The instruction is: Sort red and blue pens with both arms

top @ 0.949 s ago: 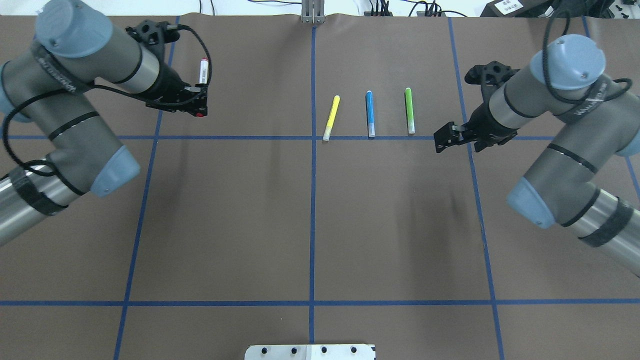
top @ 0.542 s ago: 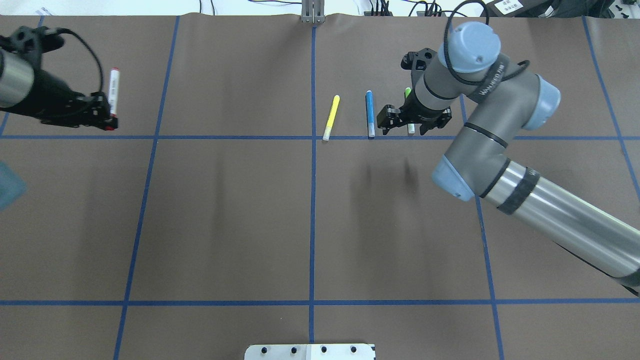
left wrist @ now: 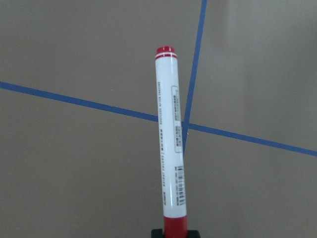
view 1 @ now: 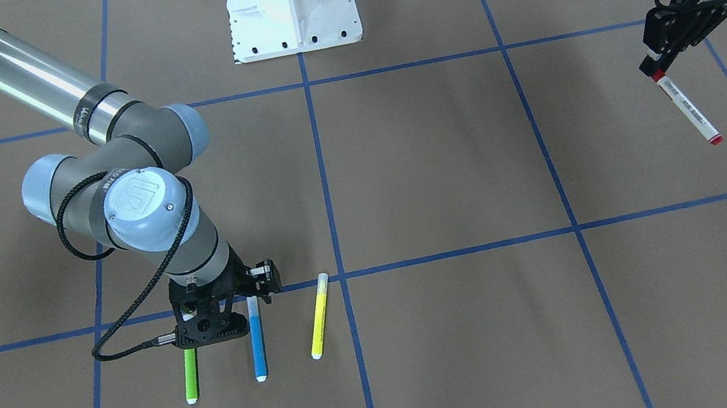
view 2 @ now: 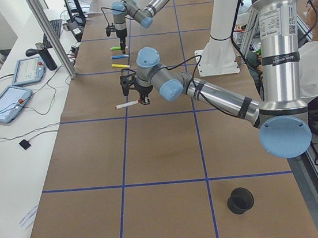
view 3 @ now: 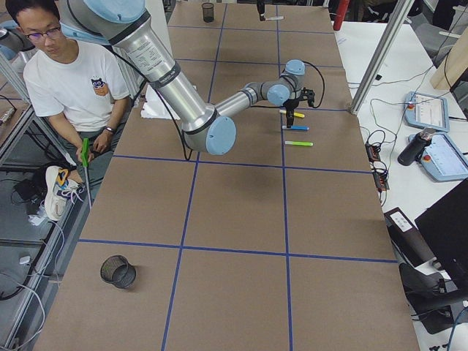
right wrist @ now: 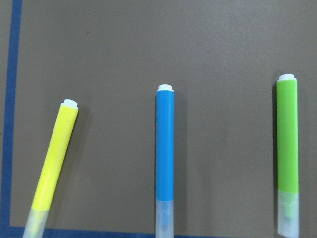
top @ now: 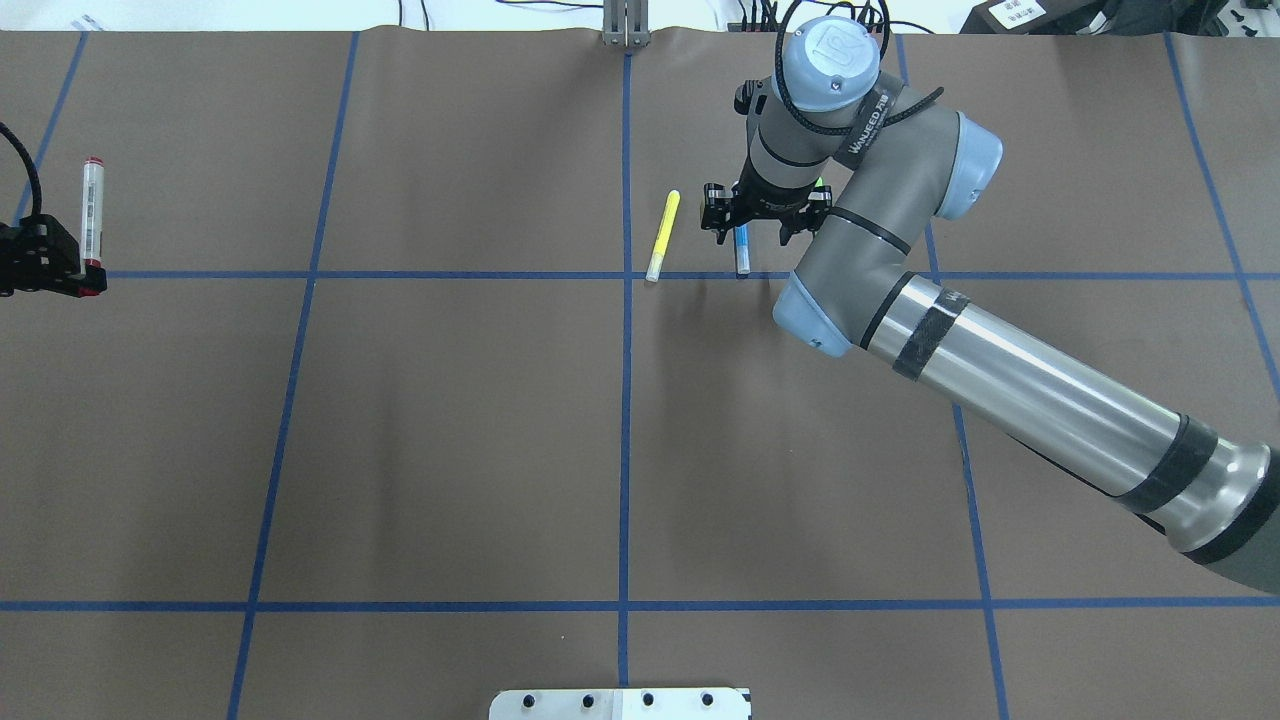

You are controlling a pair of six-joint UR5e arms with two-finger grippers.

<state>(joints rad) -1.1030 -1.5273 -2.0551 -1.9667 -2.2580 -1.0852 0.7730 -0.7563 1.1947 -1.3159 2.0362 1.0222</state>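
My gripper will lift the end with the cap, and the pen will stay capped and point straight out, because the clear cap sits flush against the blue pen's body [right wrist: 164,201].
The red pen [top: 92,212], white-barrelled with red ends, hangs above the table at the far left, its red end pinched in my left gripper [top: 75,272], which is shut on it. The left wrist view shows the red pen [left wrist: 171,144] pointing away over a tape crossing. The blue pen [view 1: 257,342] lies on the table between a yellow pen [view 1: 318,316] and a green pen [view 1: 191,375]. My right gripper [view 1: 248,290] hovers low over the blue pen's near end, open. In the right wrist view the blue pen [right wrist: 165,163] is centred and no fingers show.
Blue tape lines divide the brown table into squares. A black mesh cup [view 3: 117,272] stands near the table's right end and another black cup [view 2: 240,200] near the left end. A seated person [view 3: 73,80] is beside the table. The white robot base [view 1: 290,0] is at the near middle.
My left arm has swung further left with the red pen. My right arm has moved left, from right of the green pen to over the blue pen.
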